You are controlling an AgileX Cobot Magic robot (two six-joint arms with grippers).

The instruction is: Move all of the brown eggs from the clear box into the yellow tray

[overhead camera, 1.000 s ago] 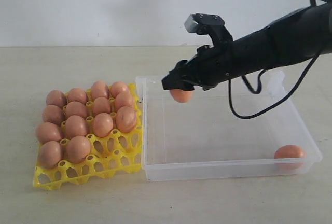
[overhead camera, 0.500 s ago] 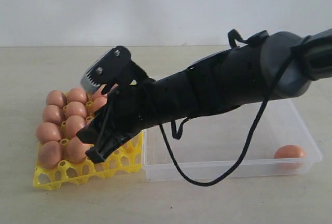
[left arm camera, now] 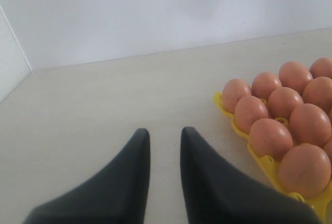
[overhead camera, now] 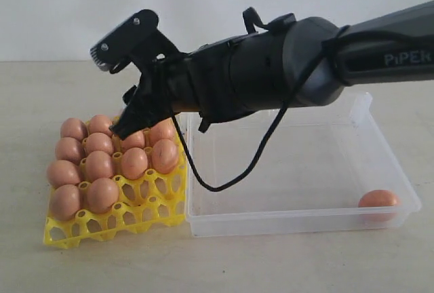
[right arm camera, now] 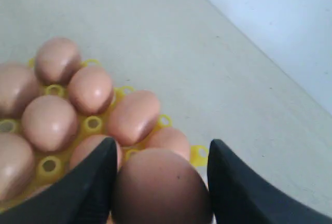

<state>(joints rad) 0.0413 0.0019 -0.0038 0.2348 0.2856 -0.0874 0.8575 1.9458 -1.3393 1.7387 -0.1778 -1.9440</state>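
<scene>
I should lift clear, turn and lower my right gripper's egg into an empty cup nearer the front (overhead camera: 135, 191), because brown eggs fill the tray's back rows (overhead camera: 100, 142) under that gripper.
My right gripper (overhead camera: 131, 125) reaches across over the back of the yellow tray (overhead camera: 115, 222) and is shut on a brown egg (right arm camera: 161, 187), which the fingers mostly hide in the exterior view. Several brown eggs (overhead camera: 134, 162) fill the tray's back rows; its front row of cups is bare on the right. One brown egg (overhead camera: 378, 199) lies in the near right corner of the clear box (overhead camera: 298, 222). In its own view my left gripper (left arm camera: 164, 130) hovers over the bare table beside the tray (left arm camera: 234, 123), open by a narrow gap with nothing in it. It does not show in the exterior view.
The right arm's black cable (overhead camera: 224, 178) hangs in a loop over the clear box's left wall. A pale wall rises behind the beige table (overhead camera: 41, 89).
The right arm carried the egg from above the clear box leftward over the tray. Half a second ago it was low over the tray's front; now it is higher, toward the back rows.
</scene>
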